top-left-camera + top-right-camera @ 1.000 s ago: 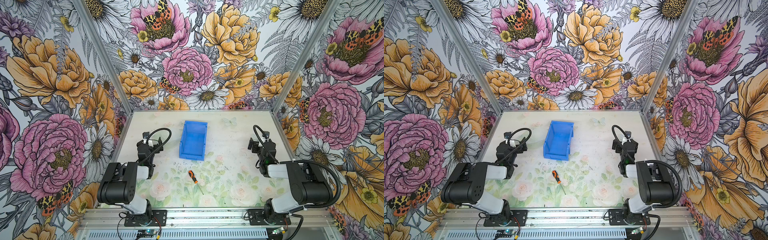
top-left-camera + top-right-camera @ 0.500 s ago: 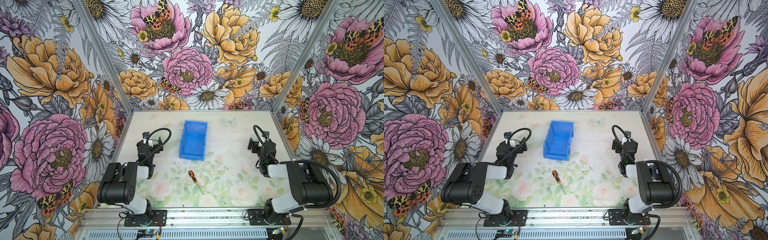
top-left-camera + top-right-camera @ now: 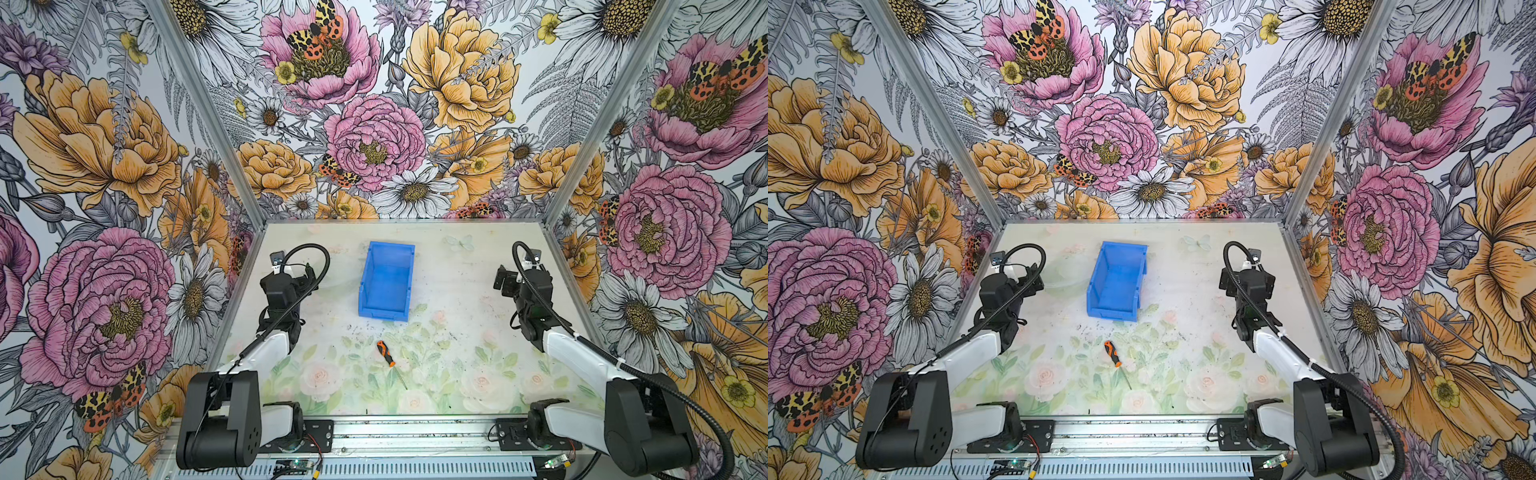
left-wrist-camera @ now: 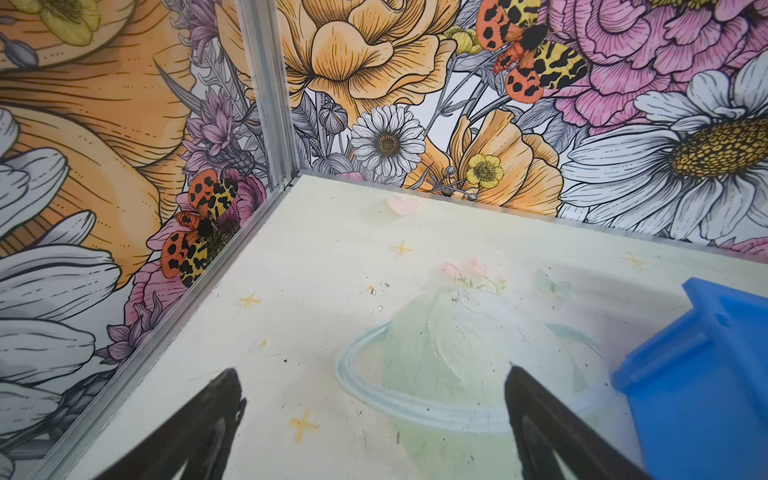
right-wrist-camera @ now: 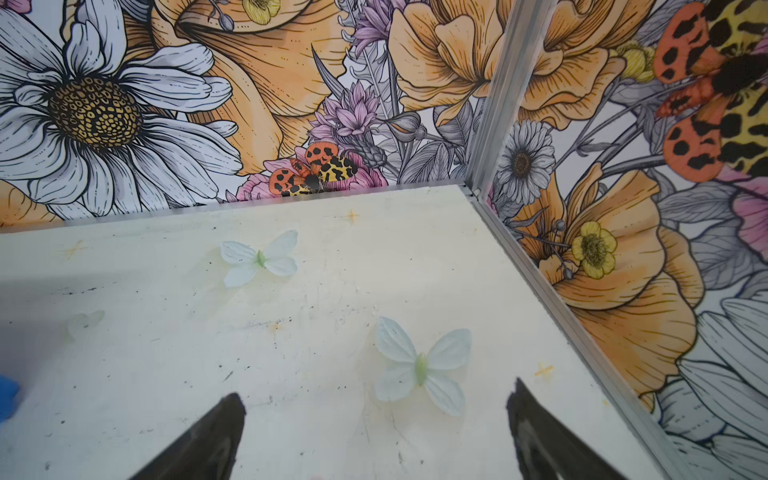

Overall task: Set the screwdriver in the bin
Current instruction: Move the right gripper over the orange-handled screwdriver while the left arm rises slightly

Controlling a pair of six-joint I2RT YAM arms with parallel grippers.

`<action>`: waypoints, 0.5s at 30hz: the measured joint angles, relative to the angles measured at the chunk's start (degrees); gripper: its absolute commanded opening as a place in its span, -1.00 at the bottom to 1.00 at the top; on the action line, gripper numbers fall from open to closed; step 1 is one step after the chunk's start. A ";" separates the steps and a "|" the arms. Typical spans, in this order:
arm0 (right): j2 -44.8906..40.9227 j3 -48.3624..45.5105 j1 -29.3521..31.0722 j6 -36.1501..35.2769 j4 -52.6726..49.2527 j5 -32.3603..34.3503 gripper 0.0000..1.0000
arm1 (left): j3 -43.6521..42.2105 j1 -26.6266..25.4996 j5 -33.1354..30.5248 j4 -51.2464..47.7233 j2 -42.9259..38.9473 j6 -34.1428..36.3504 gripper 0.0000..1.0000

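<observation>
My right gripper keeps moving open toward the screwdriver's handle (image 3: 385, 353) and closes across it there, as the screwdriver is lying clear of the blue bin.
The screwdriver (image 3: 388, 358) (image 3: 1113, 355), with an orange-and-black handle and a thin shaft, lies flat on the table near its front middle. The blue bin (image 3: 384, 282) (image 3: 1116, 282) stands behind it with nothing inside; its lower lip faces the screwdriver. One corner of the bin (image 4: 698, 395) shows in the left wrist view, and a sliver of it (image 5: 6, 395) in the right wrist view. My left gripper (image 4: 372, 374) (image 3: 305, 278) rests left of the bin, open and empty. My right gripper (image 5: 376, 390) (image 3: 506, 282) rests far right of the bin, also open and empty.
Flowered walls with metal corner posts (image 3: 249, 208) (image 3: 552, 208) close the table on three sides. A metal rail (image 3: 374, 436) with the arm bases runs along the front edge. Printed flowers and butterflies cover the tabletop.
</observation>
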 measured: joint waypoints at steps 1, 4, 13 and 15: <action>-0.61 1.62 0.42 1.62 -3.19 0.59 0.99 | 1.22 0.00 -0.13 -2.73 -0.70 -1.07 0.97; -1.92 6.56 1.18 6.82 -12.66 0.35 0.99 | 4.09 0.00 -0.09 -8.79 -3.08 -4.39 0.97; -2.97 12.55 17.84 13.97 -30.88 -2.97 0.99 | 6.16 0.00 0.79 -25.77 -11.91 -15.76 0.97; -2.97 13.46 23.54 15.02 -33.42 -2.54 0.99 | 6.36 0.00 1.88 -29.38 -13.68 -17.81 0.97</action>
